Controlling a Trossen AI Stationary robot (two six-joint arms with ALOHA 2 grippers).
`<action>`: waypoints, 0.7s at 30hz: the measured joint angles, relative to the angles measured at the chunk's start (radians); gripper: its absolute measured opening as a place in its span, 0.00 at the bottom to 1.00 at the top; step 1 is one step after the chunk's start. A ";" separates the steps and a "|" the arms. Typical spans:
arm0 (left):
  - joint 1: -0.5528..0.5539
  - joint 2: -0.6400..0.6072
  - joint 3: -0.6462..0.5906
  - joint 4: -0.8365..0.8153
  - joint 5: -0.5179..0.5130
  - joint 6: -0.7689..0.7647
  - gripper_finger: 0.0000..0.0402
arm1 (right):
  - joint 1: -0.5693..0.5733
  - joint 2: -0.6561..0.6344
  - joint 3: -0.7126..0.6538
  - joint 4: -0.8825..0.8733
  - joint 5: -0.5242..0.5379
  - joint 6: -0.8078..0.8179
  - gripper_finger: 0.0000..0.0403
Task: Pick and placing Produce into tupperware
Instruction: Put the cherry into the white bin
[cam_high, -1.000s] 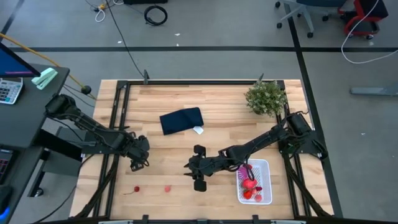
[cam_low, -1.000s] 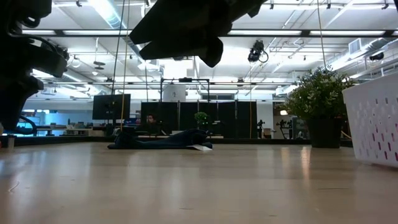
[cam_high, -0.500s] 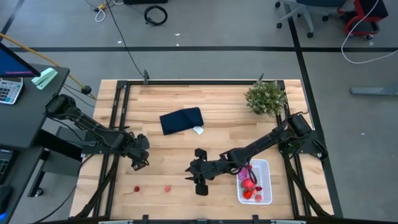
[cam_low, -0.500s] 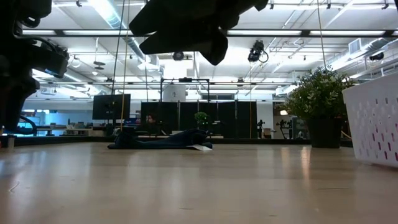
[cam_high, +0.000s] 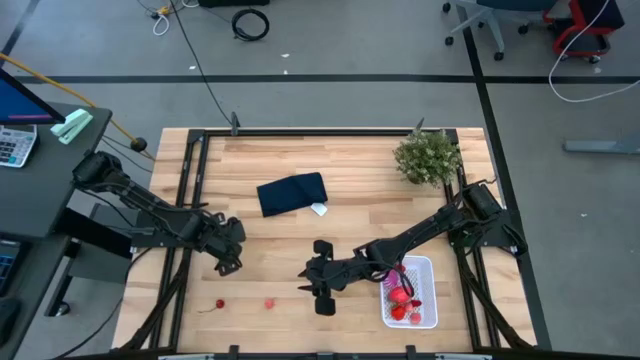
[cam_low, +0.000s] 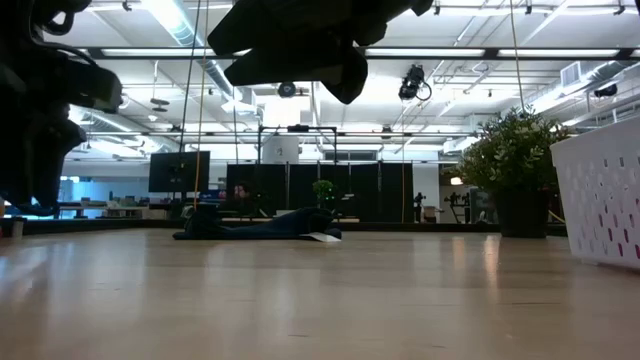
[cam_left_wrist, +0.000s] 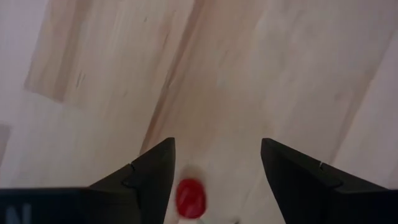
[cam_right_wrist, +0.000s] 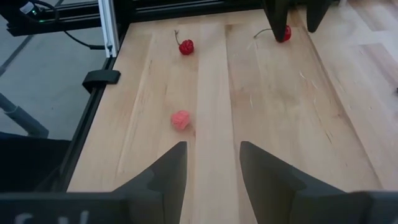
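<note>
The second red cherry (cam_left_wrist: 190, 198) lies off-centre, near one finger of my left gripper, so next I bring that gripper back to centre over the cherry (cam_right_wrist: 286, 33) before it closes.
The white tupperware (cam_high: 425, 268) stands near the right front of the table and holds a bigger red piece (cam_high: 400, 295) and some small red bits. Loose produce lies on the wood: a red cherry with a stem (cam_high: 219, 304) (cam_right_wrist: 186, 46), a pink bit (cam_high: 269, 302) (cam_right_wrist: 181, 119), and a second red cherry (cam_left_wrist: 191, 199) (cam_right_wrist: 284, 32). My left gripper (cam_high: 228, 264) (cam_left_wrist: 217, 146) points steeply down, open, with its fingers on either side of that second cherry and above it. My right gripper (cam_high: 306, 280) (cam_right_wrist: 212, 146) hovers open left of the tupperware, facing the table's left edge, with nothing between its fingers.
A dark navy folded cloth (cam_high: 292, 194) lies at the middle of the table's far half. A green bushy plant (cam_high: 428, 157) stands at the far right corner. Black frame rails (cam_high: 190, 190) run along the table's left and right edges. Bare wood lies between the two grippers.
My left gripper has tipped a little more steeply downward while moving a little to the right. Its fingers stay open.
</note>
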 joint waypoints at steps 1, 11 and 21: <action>0.000 0.000 0.000 0.013 -0.001 0.000 0.60 | 0.000 0.000 0.000 0.000 0.000 -0.001 0.39; -0.007 0.021 0.000 0.029 -0.003 0.039 0.56 | -0.001 0.000 0.000 0.000 0.000 -0.002 0.39; -0.017 0.193 0.000 0.022 -0.002 0.112 0.63 | -0.001 0.000 0.000 0.000 0.000 -0.002 0.39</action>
